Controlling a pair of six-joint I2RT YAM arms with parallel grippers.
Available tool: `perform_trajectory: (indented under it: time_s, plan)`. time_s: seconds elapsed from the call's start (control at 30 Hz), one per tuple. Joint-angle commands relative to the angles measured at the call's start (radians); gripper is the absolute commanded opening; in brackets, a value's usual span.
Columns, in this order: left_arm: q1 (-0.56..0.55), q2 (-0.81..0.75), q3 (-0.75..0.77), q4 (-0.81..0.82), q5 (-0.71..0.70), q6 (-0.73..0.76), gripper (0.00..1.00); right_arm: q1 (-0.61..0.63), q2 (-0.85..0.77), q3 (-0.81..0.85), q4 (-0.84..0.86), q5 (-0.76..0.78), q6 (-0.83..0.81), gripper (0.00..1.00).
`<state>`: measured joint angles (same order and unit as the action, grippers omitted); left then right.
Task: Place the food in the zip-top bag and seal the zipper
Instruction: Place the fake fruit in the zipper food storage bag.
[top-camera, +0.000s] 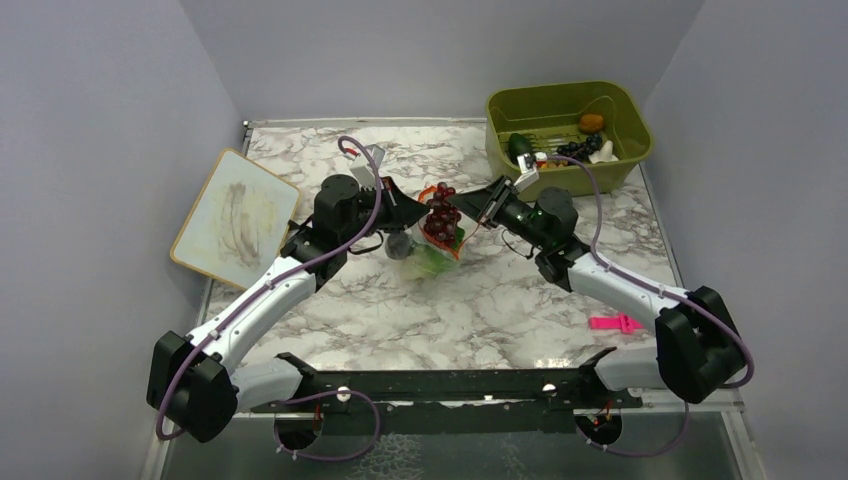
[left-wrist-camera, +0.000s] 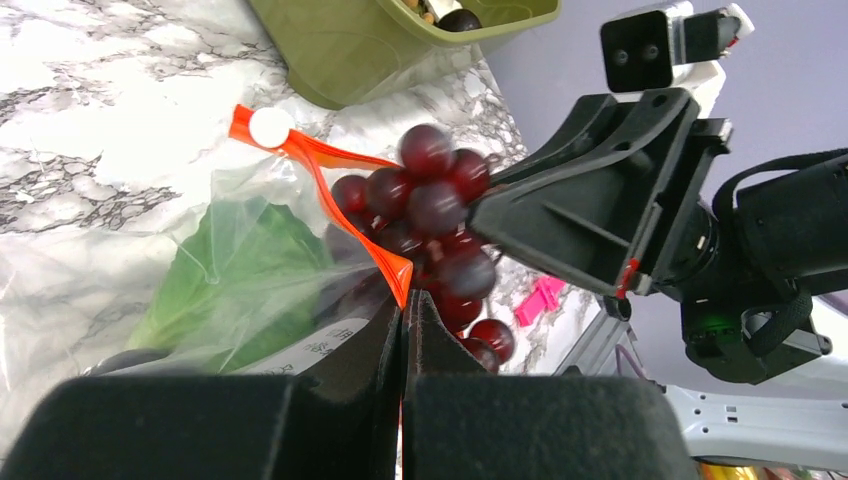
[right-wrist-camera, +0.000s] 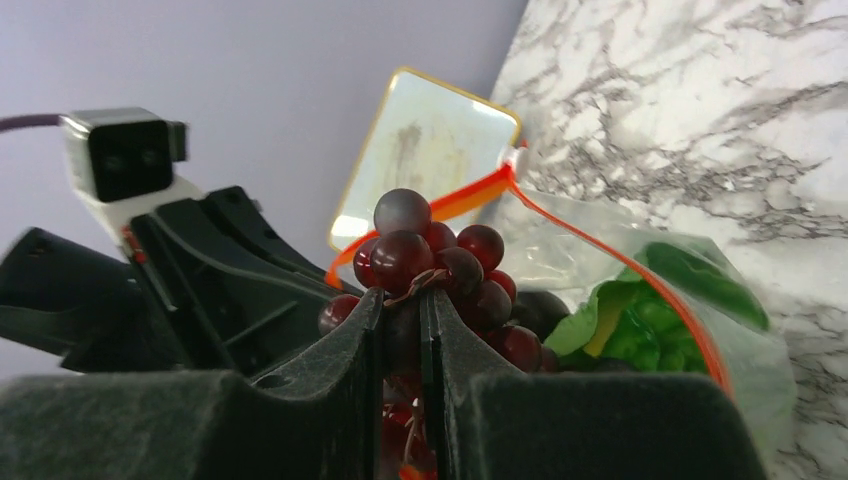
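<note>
The grapes' upper end (top-camera: 442, 191) is poking out of the bag's opening, so my right gripper should push the grapes further in before it grabs the zipper's front edge (top-camera: 455, 252).
The clear zip-top bag (top-camera: 432, 258) lies mid-table with the green lettuce (left-wrist-camera: 245, 275) inside; the lettuce also shows in the right wrist view (right-wrist-camera: 640, 320). My left gripper (left-wrist-camera: 404, 305) is shut on the bag's orange-red zipper strip (left-wrist-camera: 330, 160) and holds the mouth up. My right gripper (right-wrist-camera: 402, 305) is shut on the purple grapes (right-wrist-camera: 435, 265) and holds them right at the bag's mouth (top-camera: 441, 220). The grapes also show in the left wrist view (left-wrist-camera: 430, 215). A dark piece lies in the bag beside the lettuce.
An olive-green bin (top-camera: 625, 115) at the back right holds an orange piece (top-camera: 592, 122), a dark green piece (top-camera: 520, 146) and other toy foods. A pink clip (top-camera: 613, 323) lies at the right front. A flat board (top-camera: 232, 218) rests at the left.
</note>
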<state>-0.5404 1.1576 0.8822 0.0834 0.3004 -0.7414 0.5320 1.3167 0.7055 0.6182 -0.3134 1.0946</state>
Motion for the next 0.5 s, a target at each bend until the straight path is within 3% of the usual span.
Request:
perform_trajectory:
  time_s: [0.0, 0.2, 0.47]
  plan:
    - [0.003, -0.024, -0.006, 0.048, -0.018, 0.024, 0.00, 0.035, 0.039, 0.079, -0.166, -0.055, -0.201, 0.03]
    - [0.003, -0.018, -0.002, 0.049, -0.018, 0.037, 0.00, 0.069, 0.080, 0.128, -0.290, -0.109, -0.372, 0.03]
    - [0.003, 0.003, 0.021, 0.075, 0.071, 0.058, 0.00, 0.078, 0.203, 0.166, -0.253, -0.294, -0.389, 0.03]
